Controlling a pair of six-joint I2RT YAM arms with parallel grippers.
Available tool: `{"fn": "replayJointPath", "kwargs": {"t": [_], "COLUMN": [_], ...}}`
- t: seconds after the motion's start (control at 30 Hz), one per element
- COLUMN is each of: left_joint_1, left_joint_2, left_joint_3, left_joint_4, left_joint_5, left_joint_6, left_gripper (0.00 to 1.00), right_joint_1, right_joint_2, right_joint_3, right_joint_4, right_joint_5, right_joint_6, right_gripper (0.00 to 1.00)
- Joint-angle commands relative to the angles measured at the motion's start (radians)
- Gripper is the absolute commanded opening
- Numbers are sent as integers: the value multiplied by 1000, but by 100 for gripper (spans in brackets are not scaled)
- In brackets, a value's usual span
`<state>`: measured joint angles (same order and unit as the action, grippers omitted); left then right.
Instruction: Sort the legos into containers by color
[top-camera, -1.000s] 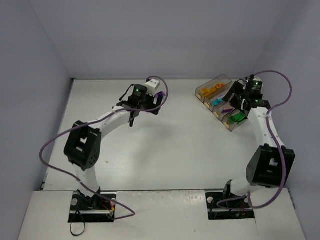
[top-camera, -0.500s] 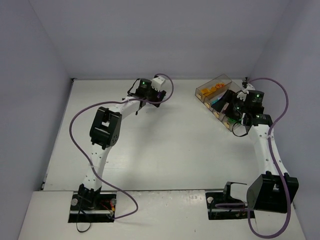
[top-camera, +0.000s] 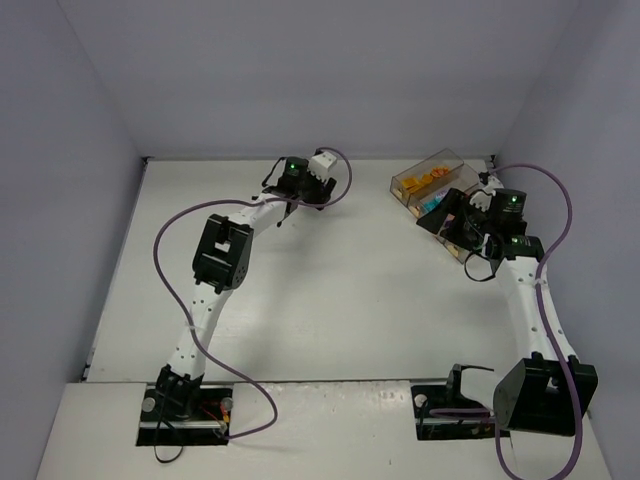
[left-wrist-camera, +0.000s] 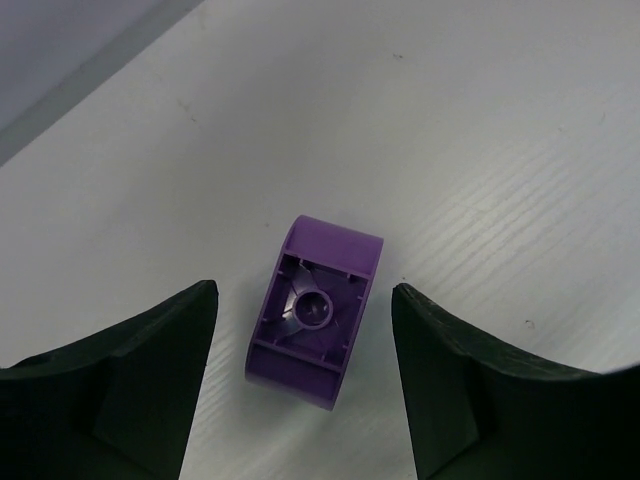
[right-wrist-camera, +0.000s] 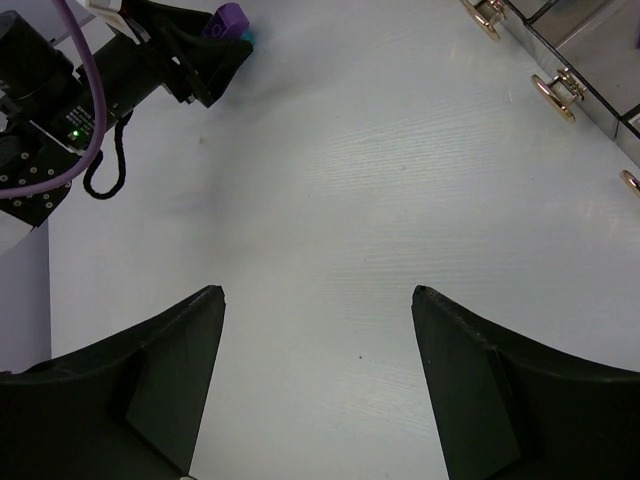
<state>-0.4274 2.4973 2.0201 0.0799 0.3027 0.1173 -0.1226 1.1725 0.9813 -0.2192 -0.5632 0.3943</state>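
Note:
The purple lego (right-wrist-camera: 229, 20) is attached to the teal lego (right-wrist-camera: 249, 38), so my left gripper should raise the purple lego while my right gripper pulls the teal lego off.
A purple lego (left-wrist-camera: 318, 310) lies on the white table with its hollow underside showing. It sits between the fingers of my left gripper (left-wrist-camera: 304, 288), which is open, with a gap on each side of the brick. In the top view the left gripper (top-camera: 315, 188) reaches to the far middle of the table. The right wrist view shows the same purple lego (right-wrist-camera: 228, 18) with a teal lego (right-wrist-camera: 248, 38) beside it. My right gripper (right-wrist-camera: 316, 290) is open over bare table with nothing in it. The containers (top-camera: 408, 186) at the far right hold orange legos (top-camera: 428, 180) and teal legos (top-camera: 432, 203).
The right gripper (top-camera: 440, 216) hangs over the near-left side of the containers and hides part of them. Brass clasps (right-wrist-camera: 555, 92) on the containers' side show at the top right of the right wrist view. Grey walls close in the table on three sides.
The left arm has stretched farther toward the back of the table. The right arm has swung its gripper left and toward the near side of the containers.

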Motion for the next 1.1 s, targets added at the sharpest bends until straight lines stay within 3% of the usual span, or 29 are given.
{"fn": "replayJointPath", "kwargs": {"t": [0.0,0.2,0.3,0.33,0.43,0.67,0.9,1.07], "left_joint_1": [16,18,16,18,22,42,44,42], "left_joint_2": [-35,-46,-78,-92,-167,-420,-597,-725], "left_joint_3": [61,45,3,-13,-110,-415,-647,-788], "left_joint_4": [64,112,156,170,256,637,943,1046], "left_joint_5": [44,72,90,93,127,275,374,397], "left_joint_6": [-18,-44,-64,-68,-106,-533,-988,-1142], "left_gripper": [63,49,33,23,13,11,11,11], "right_joint_1": [6,8,8,8,17,78,190,241], "right_joint_2": [-34,-40,-34,-31,-25,18,59,87], "right_joint_3": [-4,-21,-32,-32,-24,30,19,31], "right_joint_4": [18,14,14,14,15,78,268,447], "right_joint_5": [-33,-38,-49,-58,-67,-164,-282,-388], "right_joint_6": [-8,-15,-23,-26,-29,-40,-18,27], "right_gripper": [72,72,72,72,72,69,65,58]}}
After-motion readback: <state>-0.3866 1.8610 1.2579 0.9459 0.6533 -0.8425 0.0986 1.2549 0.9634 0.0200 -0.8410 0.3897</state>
